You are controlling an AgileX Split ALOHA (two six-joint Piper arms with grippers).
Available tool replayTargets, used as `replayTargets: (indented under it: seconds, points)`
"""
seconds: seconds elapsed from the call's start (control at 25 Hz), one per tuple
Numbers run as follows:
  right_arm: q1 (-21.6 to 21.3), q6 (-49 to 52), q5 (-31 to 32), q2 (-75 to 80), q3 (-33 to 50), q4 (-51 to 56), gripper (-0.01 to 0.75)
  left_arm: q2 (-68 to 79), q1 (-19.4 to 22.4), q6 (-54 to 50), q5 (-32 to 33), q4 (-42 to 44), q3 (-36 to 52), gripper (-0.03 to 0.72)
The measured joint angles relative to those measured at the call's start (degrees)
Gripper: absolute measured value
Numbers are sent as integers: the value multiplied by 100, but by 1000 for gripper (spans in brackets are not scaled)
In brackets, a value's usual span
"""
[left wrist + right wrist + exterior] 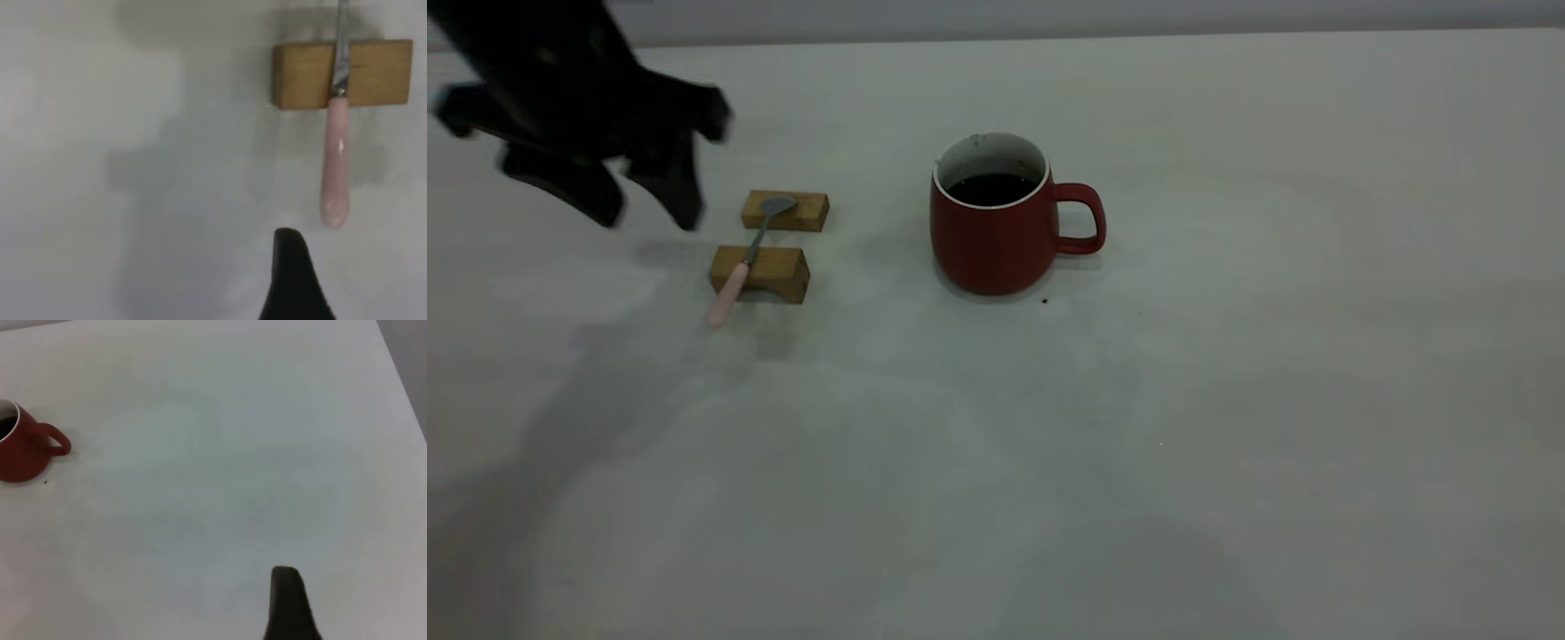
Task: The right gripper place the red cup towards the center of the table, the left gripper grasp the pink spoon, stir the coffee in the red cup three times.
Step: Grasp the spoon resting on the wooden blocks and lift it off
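The pink handle juts free past the near wooden block. My left gripper keeps going down toward the pink handle until its open fingers are on both sides of it, and then closes.
The red cup stands upright near the middle of the table, handle towards the right, with dark coffee inside. It also shows far off in the right wrist view as the red cup. The pink spoon lies across two wooden blocks, its pink handle end hanging over the nearer one. My left gripper hovers open just left of the blocks, holding nothing. In the left wrist view the pink spoon lies just beyond one black finger. Of my right gripper only one finger shows, over bare table far from the cup.
The two wooden blocks, the far one and the near one, hold the spoon off the table. A few dark specks lie by the cup's base. The table's back edge runs along the top.
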Motion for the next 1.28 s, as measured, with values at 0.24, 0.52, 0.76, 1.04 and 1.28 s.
replayTargets:
  seconds: [0.24, 0.52, 0.76, 1.04, 1.28]
  points:
    - [0, 0, 0, 0, 0, 0, 551, 703, -96, -5, -72, 0, -391, 554]
    - [0, 0, 0, 0, 0, 0, 551, 1011, -96, -127, -202, 0, -434, 554]
    - [0, 0, 0, 0, 0, 0, 551, 1262, -96, -241, -584, 0, -452, 554]
    - [0, 0, 0, 0, 0, 0, 551, 1525, -96, -278, -727, 0, -452, 554]
    - [0, 0, 0, 0, 0, 5, 551, 1620, -96, -321, -792, 0, -454, 479]
